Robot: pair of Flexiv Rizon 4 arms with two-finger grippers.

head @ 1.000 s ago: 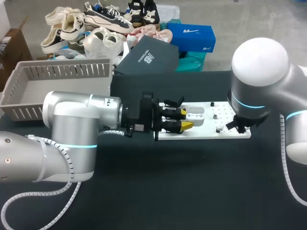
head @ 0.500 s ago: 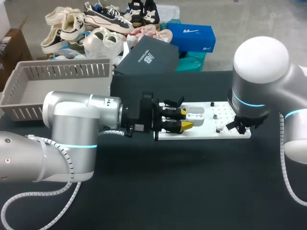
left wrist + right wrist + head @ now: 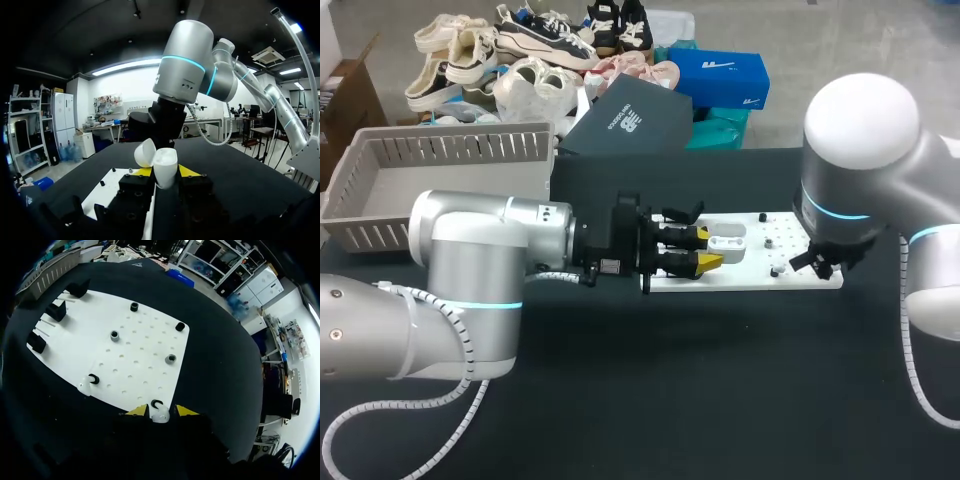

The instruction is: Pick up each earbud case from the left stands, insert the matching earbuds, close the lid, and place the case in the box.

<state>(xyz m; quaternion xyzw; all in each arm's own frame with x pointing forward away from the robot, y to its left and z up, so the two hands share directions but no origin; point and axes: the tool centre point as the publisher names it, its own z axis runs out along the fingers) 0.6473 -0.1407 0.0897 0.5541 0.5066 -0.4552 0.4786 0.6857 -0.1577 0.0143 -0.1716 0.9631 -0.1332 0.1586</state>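
Observation:
The small white earbud [image 3: 160,414] just rests in the black clip's open top [image 3: 156,403], so it will come loose and leave the clip behind when the robot lifts.
A white earbud case [image 3: 165,165] with its lid [image 3: 144,152] up sits between the yellow tips of my left gripper [image 3: 166,172], which is shut on it. In the head view that gripper [image 3: 708,250] holds the case [image 3: 728,240] over the left part of the white board [image 3: 760,278]. My right gripper [image 3: 161,411] hangs over the board's [image 3: 135,350] near edge. It is open, its tips close on either side of a small white earbud [image 3: 160,415] by a black clip. A second earbud [image 3: 84,386] lies at the board's edge.
A grey slatted basket [image 3: 440,150] stands at the table's back left. Three black stands [image 3: 56,310] line one end of the board, and several black pegs [image 3: 115,335] stick up from its middle. My right arm [image 3: 860,170] rises over the board's right end.
My right arm has shifted very slightly above the board's right end. The left arm and the case it holds have stayed put.

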